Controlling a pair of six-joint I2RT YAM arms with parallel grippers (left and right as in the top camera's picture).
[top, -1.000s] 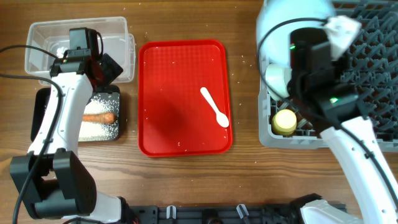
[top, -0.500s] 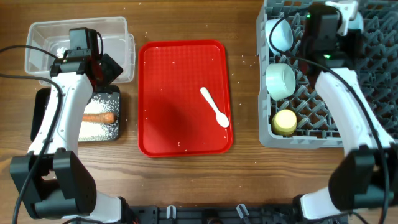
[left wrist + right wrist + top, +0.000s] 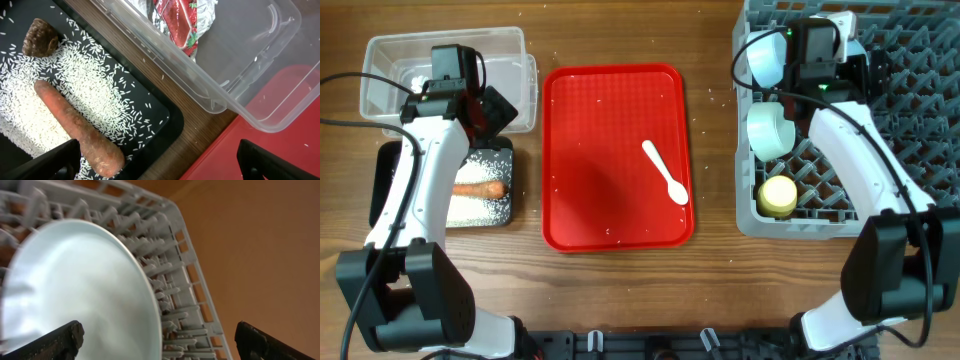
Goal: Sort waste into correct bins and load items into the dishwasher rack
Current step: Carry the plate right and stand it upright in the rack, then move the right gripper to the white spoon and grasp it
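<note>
The light blue plate (image 3: 92, 287) is standing among the rack's wires, and the robot's right gripper should keep going to the white spoon and close around its free handle (image 3: 660, 164).
The round light blue plate (image 3: 75, 290) stands on edge among the pegs of the grey dishwasher rack (image 3: 920, 120). My right gripper (image 3: 162, 342) is open, one jaw on each side of the plate's rim and clear of it. A light blue bowl (image 3: 765, 60), a pale green bowl (image 3: 770, 128) and a yellow cup (image 3: 779, 196) sit along the rack's left side. A white spoon (image 3: 666, 172) lies on the red tray (image 3: 618, 120). My left gripper (image 3: 160, 165) hangs open over the black tray (image 3: 165, 115), which holds rice (image 3: 75, 85), a carrot (image 3: 75, 130) and a brown lump (image 3: 41, 37).
The clear tub (image 3: 240, 65) behind the black tray holds a red wrapper (image 3: 177, 22). A narrow strip of wood separates the bins from the red tray (image 3: 290, 125). A few rice grains are scattered on the red tray and the table.
The right arm brought the plate down from high above the rack into the pegs, then opened its jaws and let go. The left arm has not moved.
</note>
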